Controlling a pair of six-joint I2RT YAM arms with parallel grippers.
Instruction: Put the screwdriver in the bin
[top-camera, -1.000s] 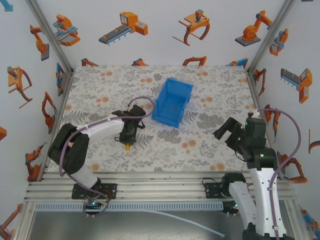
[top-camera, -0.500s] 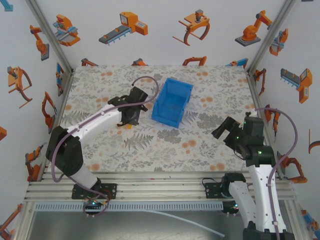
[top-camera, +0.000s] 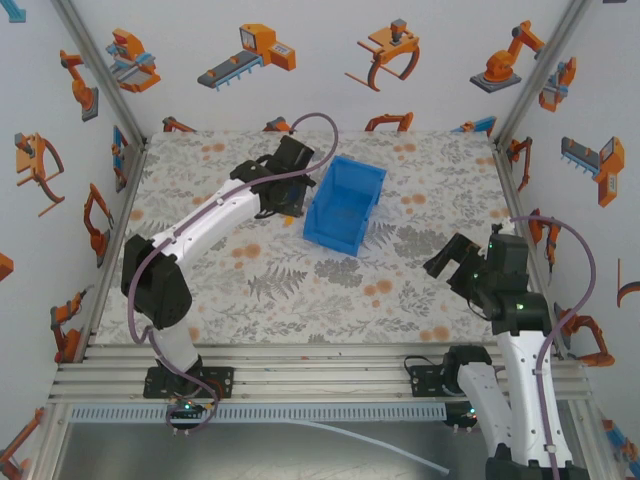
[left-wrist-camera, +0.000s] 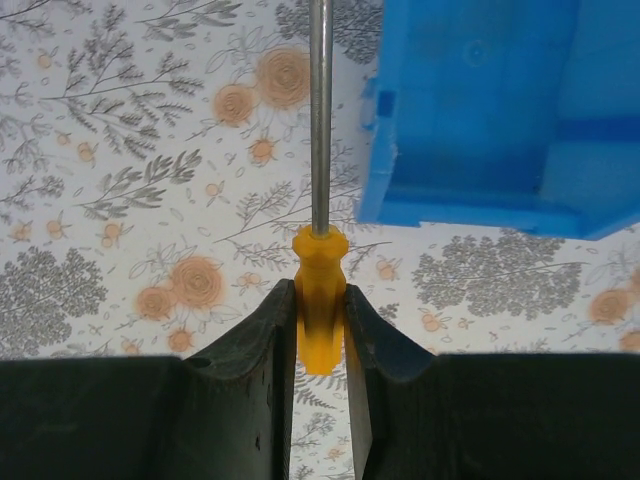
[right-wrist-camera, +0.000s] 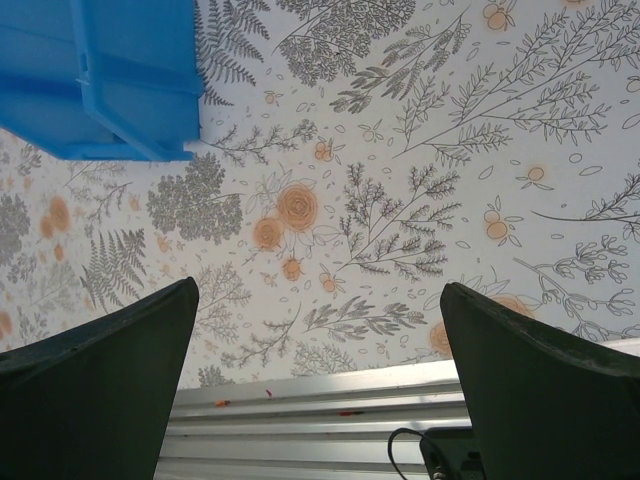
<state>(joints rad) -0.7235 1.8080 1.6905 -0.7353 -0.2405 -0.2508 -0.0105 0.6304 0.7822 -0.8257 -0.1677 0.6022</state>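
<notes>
I keep moving my left gripper across while the screwdriver is in line with the blue bin's long side (left-wrist-camera: 381, 120), and let go close above the bottom of the bin (top-camera: 346, 208).
The screwdriver (left-wrist-camera: 320, 290) has an orange-yellow handle and a thin metal shaft pointing away from the wrist camera. My left gripper (left-wrist-camera: 320, 320) is shut on its handle, held above the mat. In the top view the left gripper (top-camera: 290, 200) hangs just left of the blue bin (top-camera: 345, 205), close to its left wall. The blue bin (left-wrist-camera: 500, 110) sits at the upper right of the left wrist view, and its corner (right-wrist-camera: 110, 80) shows at the upper left of the right wrist view. My right gripper (top-camera: 452, 262) stands open and holds nothing, right of the bin.
The flower-print mat (top-camera: 330, 290) covers the table. Aluminium rails (top-camera: 300, 370) run along the near edge. White walls with orange robot prints close in the back and sides.
My left arm has carried the screwdriver from the mat's near-left part up and away toward the bin's left side. The right arm has barely shifted.
</notes>
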